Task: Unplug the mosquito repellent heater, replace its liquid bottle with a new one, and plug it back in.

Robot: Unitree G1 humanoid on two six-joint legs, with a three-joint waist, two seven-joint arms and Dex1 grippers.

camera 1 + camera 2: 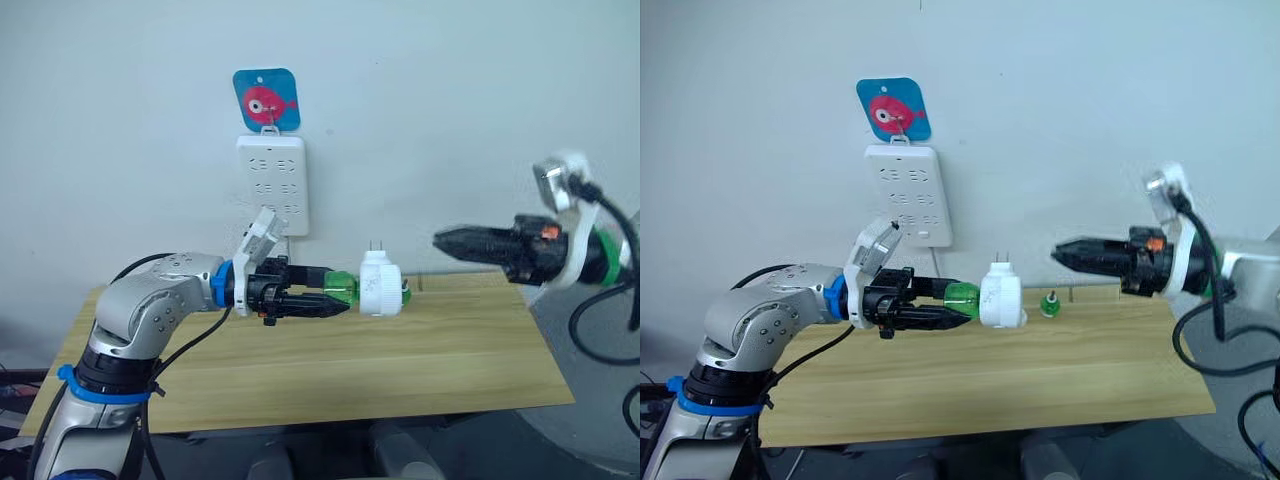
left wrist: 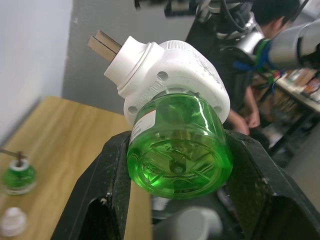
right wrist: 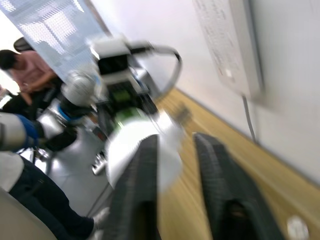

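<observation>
The white heater juts out level (image 1: 380, 285) and is supported only through the green bottle (image 1: 342, 288), so I expect the bottle to follow when my right gripper carries the heater.
My left gripper (image 1: 335, 291) is shut on a green liquid bottle (image 1: 343, 289) that is joined to the white mosquito repellent heater (image 1: 380, 283). I hold both level in the air above the wooden table (image 1: 300, 380), with the heater's two prongs pointing up. In the left wrist view the bottle's base (image 2: 177, 160) sits between my black fingers (image 2: 112, 170). My right gripper (image 1: 441, 240) hovers to the right of the heater, pointing at it, partly closed and apart from it. A second green bottle (image 1: 1049, 304) stands on the table behind the heater.
A white power strip (image 1: 272, 185) hangs on the wall under a blue fish hook (image 1: 266, 100), behind and above my left gripper. A small white cap (image 2: 12, 220) lies near the spare bottle. A person (image 2: 260, 20) sits in the background of the left wrist view.
</observation>
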